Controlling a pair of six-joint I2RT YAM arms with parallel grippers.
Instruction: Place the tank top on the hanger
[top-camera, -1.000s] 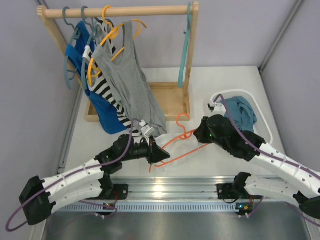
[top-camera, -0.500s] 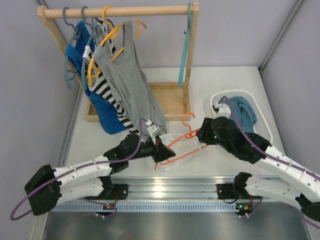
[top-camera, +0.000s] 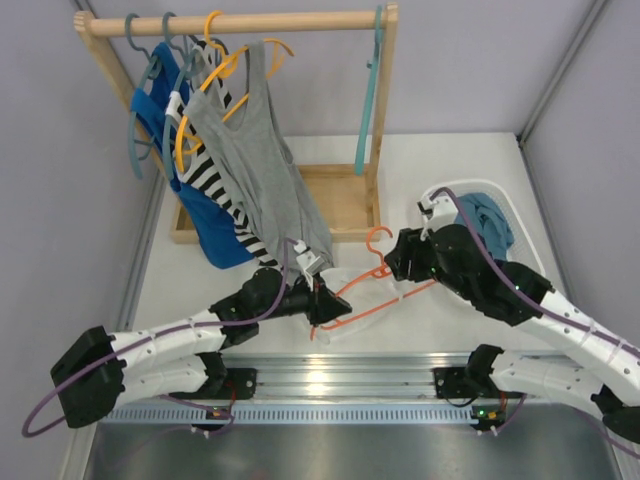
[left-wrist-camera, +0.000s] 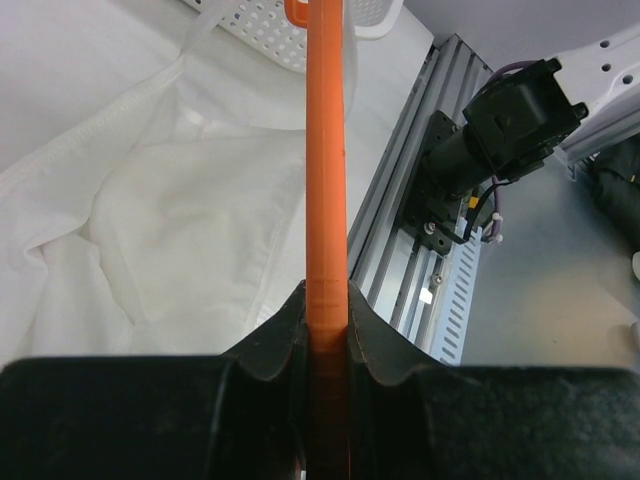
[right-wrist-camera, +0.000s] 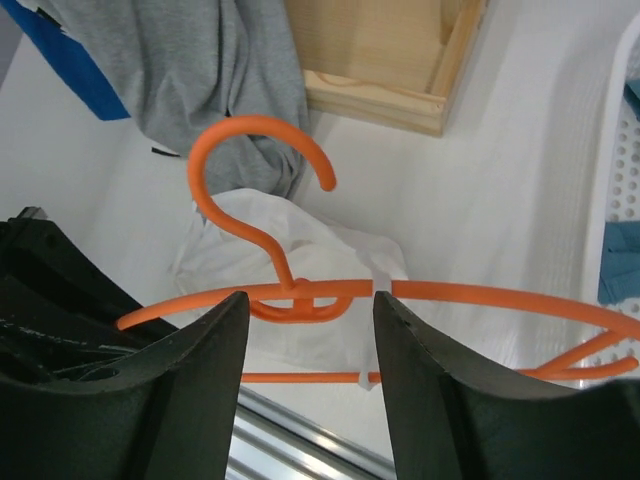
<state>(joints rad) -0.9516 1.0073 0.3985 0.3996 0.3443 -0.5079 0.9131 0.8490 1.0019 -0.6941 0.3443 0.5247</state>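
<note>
I should first take the hanger's neck (top-camera: 380, 261) with my right gripper, because my left gripper is holding the hanger's free arm (top-camera: 346, 288) near its end, where the other strap has to go.
The orange hanger (top-camera: 395, 296) lies slanted just above the table, its hook (right-wrist-camera: 258, 165) pointing toward the rack. My left gripper (top-camera: 330, 308) is shut on one arm of the hanger (left-wrist-camera: 325, 150), near that arm's end. The white tank top (top-camera: 352, 282) lies crumpled under the hanger, and one narrow strap (right-wrist-camera: 382, 287) loops over the hanger's upper arm. In the left wrist view the white fabric (left-wrist-camera: 150, 200) spreads to the left of the bar. My right gripper (right-wrist-camera: 308, 300) is open, its fingers either side of the hanger's neck and touching nothing.
A wooden rack (top-camera: 235, 22) at the back left carries a grey tank top (top-camera: 255, 160), a blue garment (top-camera: 215, 235) and teal hangers (top-camera: 370, 100). A white basket (top-camera: 528, 250) with a teal-blue garment (top-camera: 485, 225) stands right. A metal rail (top-camera: 330, 385) runs along the near edge.
My right gripper has gone from shut to open and now stands around the hanger's neck. The left gripper carried the hanger slightly right, then held still.
</note>
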